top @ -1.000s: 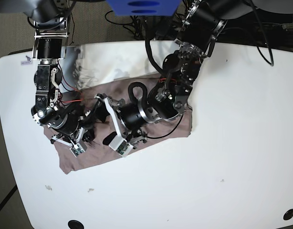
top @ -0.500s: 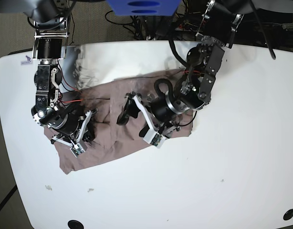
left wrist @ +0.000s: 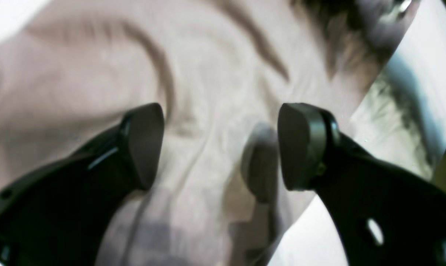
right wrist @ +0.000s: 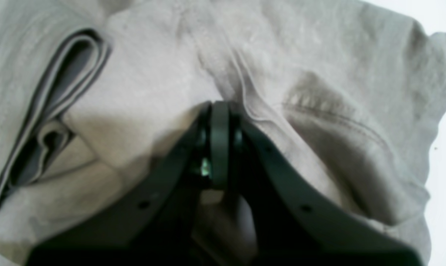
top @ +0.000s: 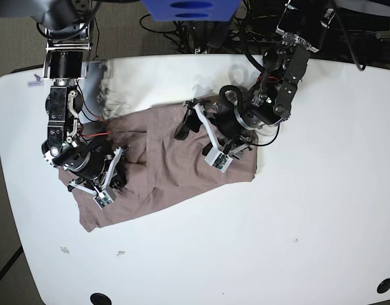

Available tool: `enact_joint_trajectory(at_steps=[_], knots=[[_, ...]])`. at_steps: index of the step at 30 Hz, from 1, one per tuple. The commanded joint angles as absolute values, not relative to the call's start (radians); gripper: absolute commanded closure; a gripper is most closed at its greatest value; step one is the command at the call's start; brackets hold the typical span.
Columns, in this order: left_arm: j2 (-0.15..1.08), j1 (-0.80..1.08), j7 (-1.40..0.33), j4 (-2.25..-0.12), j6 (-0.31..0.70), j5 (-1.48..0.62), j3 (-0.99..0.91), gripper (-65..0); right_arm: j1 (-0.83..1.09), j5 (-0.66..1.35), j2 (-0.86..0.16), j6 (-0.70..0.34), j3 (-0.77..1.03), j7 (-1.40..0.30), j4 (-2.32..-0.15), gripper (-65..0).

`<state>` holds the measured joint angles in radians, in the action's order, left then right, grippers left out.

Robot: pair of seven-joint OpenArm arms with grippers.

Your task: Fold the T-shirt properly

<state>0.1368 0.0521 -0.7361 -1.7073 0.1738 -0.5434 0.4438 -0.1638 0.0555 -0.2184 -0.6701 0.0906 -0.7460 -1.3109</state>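
My right gripper's closed fingers are inward of the T-shirt's end (top: 94, 216), which slants. They should pull the end straight, then grab the end's outer edge (top: 75, 197).
The mauve-brown T-shirt (top: 163, 168) lies wrinkled across the white table (top: 309, 210), with a folded layer (right wrist: 60, 81) showing in the right wrist view. Over the shirt's back middle hangs my left gripper (top: 187, 119), open, with nothing between its fingers (left wrist: 145, 144); only cloth (left wrist: 215, 92) lies below them. My right gripper (top: 122, 168) is shut near the shirt's left end. Its closed tips (right wrist: 220, 111) press against a ridge of the fabric (right wrist: 319, 111), and I see no cloth between the pads.
Cables and a blue block (top: 188, 9) crowd the table's back edge. Two black holes (top: 101, 297) (top: 385, 284) sit near the front edge. Small marks (top: 65, 250) dot the front left. Bare tabletop (left wrist: 304, 236) shows beside the shirt's hem.
My left arm has swung back and to the right, from the shirt's front middle to its back middle, uncovering the cloth. Its jaws stay wide. The right arm has not moved.
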Motion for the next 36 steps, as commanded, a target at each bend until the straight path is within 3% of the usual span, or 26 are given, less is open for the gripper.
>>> enact_joint_trajectory(at_steps=[1,3,5,7,19,22,30,36], knots=[[0.157,0.045,-0.714,-1.722,0.176,-0.542,0.443,-33.0,-0.137,-0.002,-0.219,-0.698,0.073,-0.892,-1.285,0.0],[0.165,0.045,-0.716,-1.719,0.176,-0.524,0.446,-23.6,-0.137,-0.002,-0.219,-0.698,0.073,-0.892,-1.285,0.0],[0.170,0.045,-0.719,-1.698,0.176,-0.489,0.446,-6.7,-0.137,-0.002,-0.219,-0.698,0.073,-0.892,-1.285,0.0],[0.170,0.045,-0.720,-1.672,0.176,-0.458,0.444,0.0,-0.137,-0.002,-0.219,-0.698,0.073,-0.892,-1.287,0.0],[0.162,0.045,-0.714,-1.616,0.176,-0.354,0.447,0.0,-0.148,-0.001,-0.219,-0.698,0.079,-0.900,-1.288,-1.6],[0.162,0.041,-0.714,-1.616,0.176,-0.354,0.447,0.0,-0.176,-0.001,-0.219,-0.698,0.088,-0.911,-1.300,-7.9],[0.162,0.028,-0.714,-1.616,0.176,-0.354,0.444,0.0,-0.186,-0.001,-0.219,-0.698,0.209,-0.995,-1.429,-39.1],[0.170,0.007,-0.716,-1.615,0.176,-0.352,0.443,0.0,-0.213,0.001,-0.219,-0.698,0.288,-1.055,-1.515,-52.9]])
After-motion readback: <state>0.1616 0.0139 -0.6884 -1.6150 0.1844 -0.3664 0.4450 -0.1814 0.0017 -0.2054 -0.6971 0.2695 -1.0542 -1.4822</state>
